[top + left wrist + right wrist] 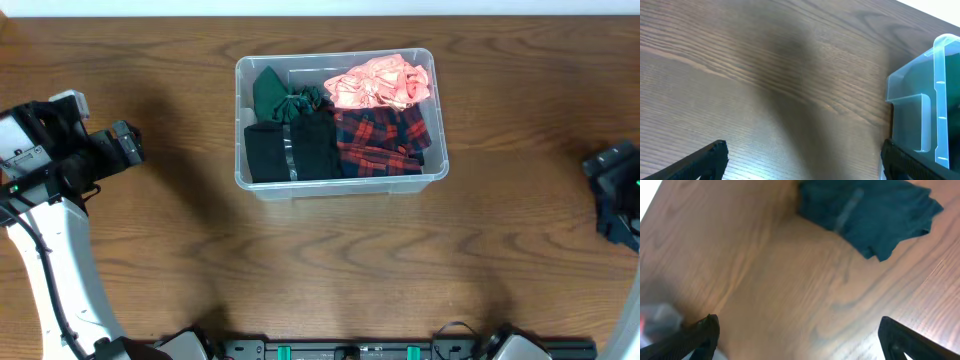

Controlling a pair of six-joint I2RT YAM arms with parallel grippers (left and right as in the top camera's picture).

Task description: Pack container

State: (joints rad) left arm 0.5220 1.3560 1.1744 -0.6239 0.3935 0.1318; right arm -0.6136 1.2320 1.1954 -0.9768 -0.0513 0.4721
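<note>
The cloth lies free with its near edge facing my open fingers, so my right gripper keeps going down toward the dark teal cloth [612,224] until the fingers straddle the cloth's near edge [877,253].
The clear plastic container [340,182] stands at the middle back of the wooden table. It holds a pink garment [380,82], a red plaid garment [382,140], a black garment [290,150] and a dark green garment [278,94]. My left gripper [125,146] is at the far left, apart from the container, open and empty [802,160]. The container's corner [939,90] shows at the right of the left wrist view. My right gripper [615,195] is at the far right edge, open and empty [800,335] above bare wood.
A dark teal cloth [870,215] lies on the table ahead of the right gripper in the blurred right wrist view; it shows partly at the right edge of the overhead view. The table's front edge carries the arm bases [400,350].
</note>
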